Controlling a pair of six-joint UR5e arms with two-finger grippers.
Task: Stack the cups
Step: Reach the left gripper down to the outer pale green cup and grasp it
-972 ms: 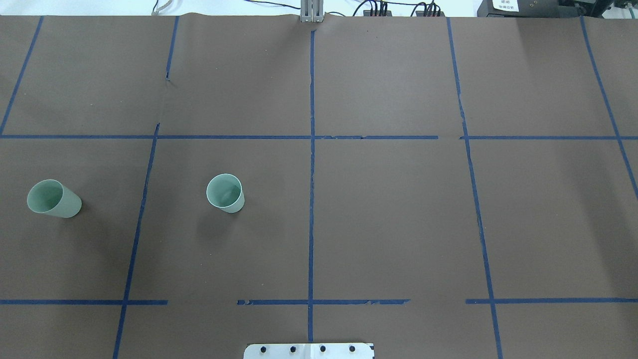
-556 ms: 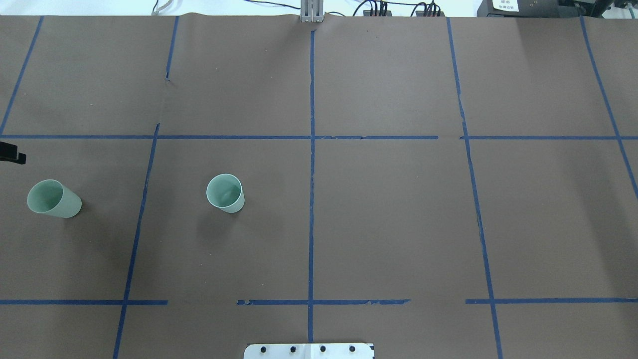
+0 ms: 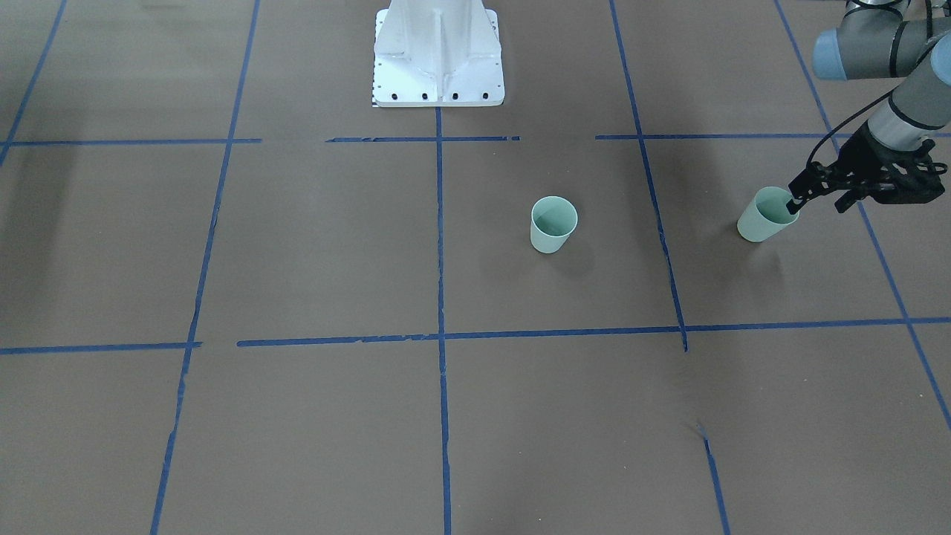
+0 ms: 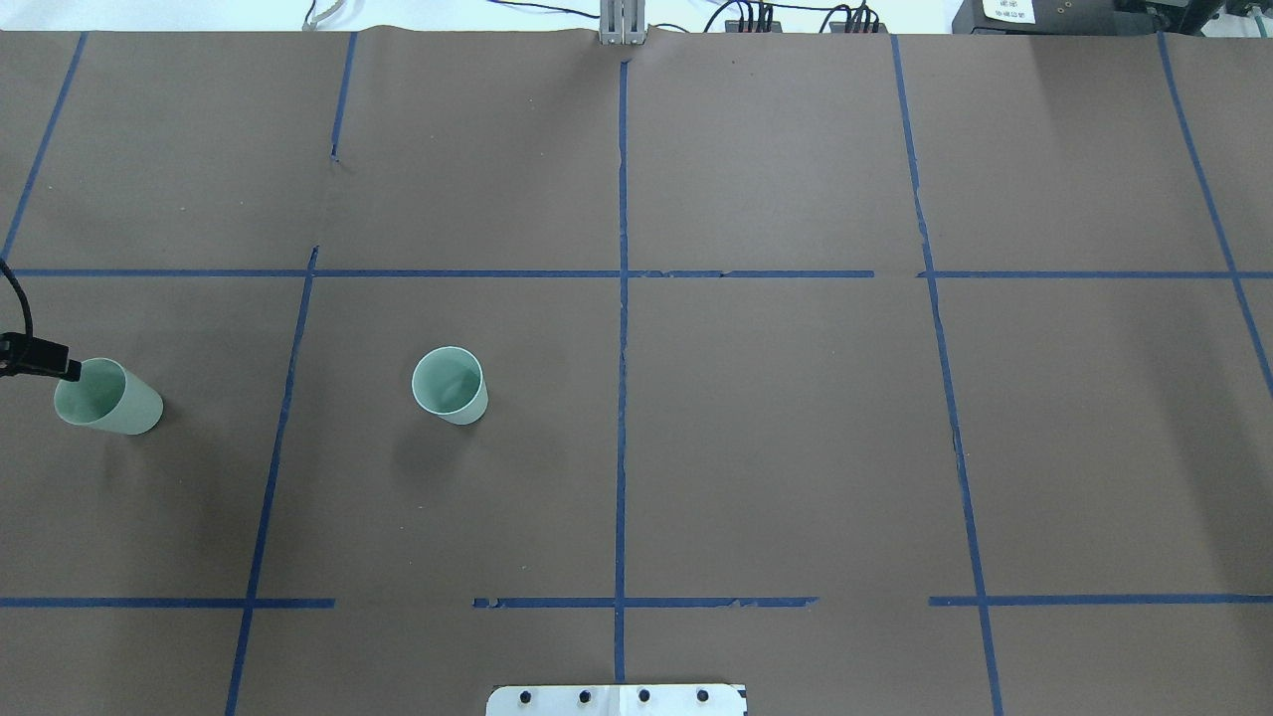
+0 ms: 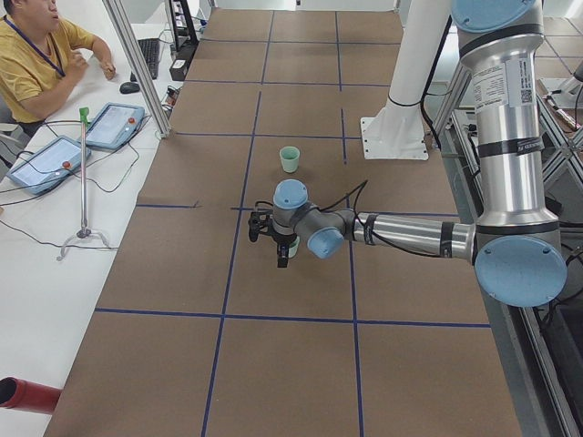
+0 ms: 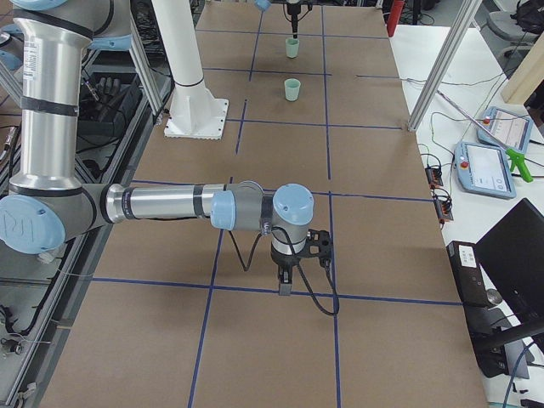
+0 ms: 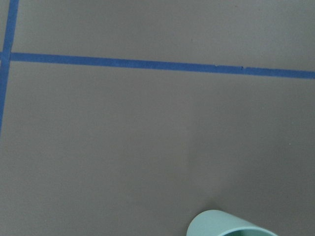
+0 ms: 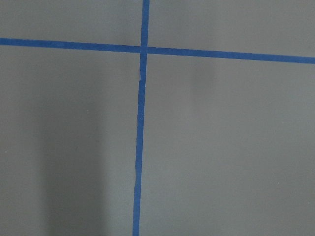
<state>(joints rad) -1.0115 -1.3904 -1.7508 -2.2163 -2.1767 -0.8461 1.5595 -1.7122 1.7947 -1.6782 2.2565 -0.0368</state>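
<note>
The outer cup (image 3: 767, 215) gets narrower toward its base (image 3: 750, 231), so I expect it to go down inside the central cup nearly up to its own rim when I lower it.
Two pale mint-green cups stand upright on the brown table. One cup (image 4: 450, 385) is left of centre in the overhead view, but slightly right of centre in the front view (image 3: 553, 224). The other cup (image 4: 107, 396) is at the far left in the overhead view, but at the far right in the front view (image 3: 765, 215). My left gripper (image 3: 817, 202) is open and hangs just above this outer cup. One finger (image 4: 60, 364) is at the cup's rim, the other lies outside it. The left wrist view shows the cup's rim (image 7: 231, 226) at the bottom edge. My right gripper (image 6: 285, 285) points down over bare table far from both cups; I cannot tell its state.
The white robot base plate (image 3: 438, 52) sits at the table's near middle edge. Blue tape lines (image 4: 622, 348) mark a grid. The right arm (image 6: 170, 204) stretches low over the table's right end. An operator (image 5: 36, 55) and tablets are beside the far edge.
My left gripper's finger has come in from the overhead view's left edge and moved down to the outer cup's rim. Both cups have stayed in place.
</note>
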